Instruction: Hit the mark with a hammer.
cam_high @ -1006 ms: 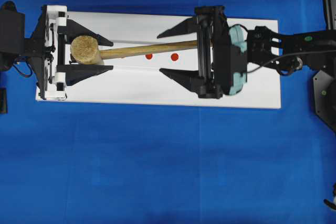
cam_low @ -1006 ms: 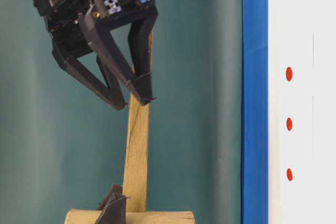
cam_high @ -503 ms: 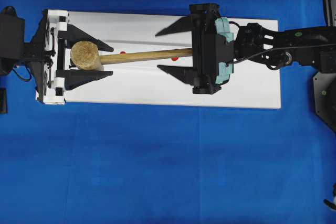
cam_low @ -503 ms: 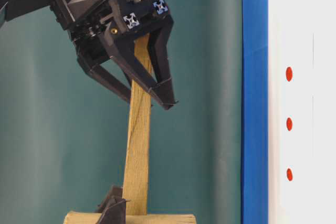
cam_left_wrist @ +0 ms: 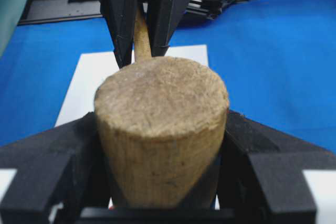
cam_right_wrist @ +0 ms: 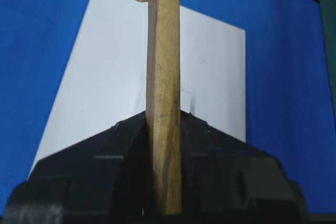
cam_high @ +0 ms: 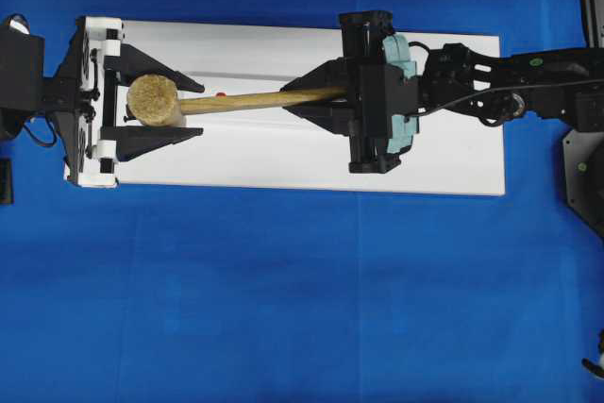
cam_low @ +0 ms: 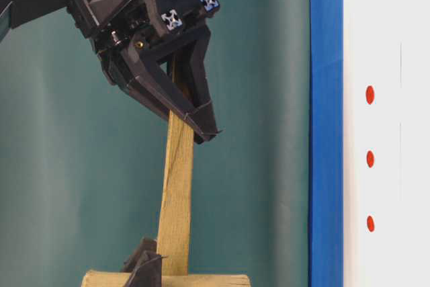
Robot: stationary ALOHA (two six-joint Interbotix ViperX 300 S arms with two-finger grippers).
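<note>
My left gripper is closed around the hammer's head (cam_high: 154, 101). It should let go and move back before my right gripper swings the hammer by its handle (cam_high: 253, 101).
The hammer (cam_high: 154, 101), a light wooden mallet, hangs above the white board (cam_high: 444, 153) with its handle (cam_high: 245, 98) pointing right. My left gripper (cam_high: 201, 102) is shut on the thick head (cam_left_wrist: 160, 129), one black finger on each side. At the handle's far end my right gripper (cam_high: 291, 99) is shut on the flat handle (cam_right_wrist: 164, 103). In the overhead view one red mark (cam_high: 221, 94) peeks out beside the handle, the others hidden. The table-level view shows three red marks (cam_low: 369, 158) in a row on the board, apart from the hammer (cam_low: 176, 193) and the right gripper (cam_low: 205, 129).
The white board lies on a blue cloth (cam_high: 283, 309) that covers the table. Black arm mounts stand at the left edge (cam_high: 19, 63) and right edge (cam_high: 580, 167). A teal backdrop (cam_low: 255, 132) fills the table-level view behind the hammer.
My right gripper has shifted left along the handle and closed from wide open onto it. The left gripper has kept its hold on the head.
</note>
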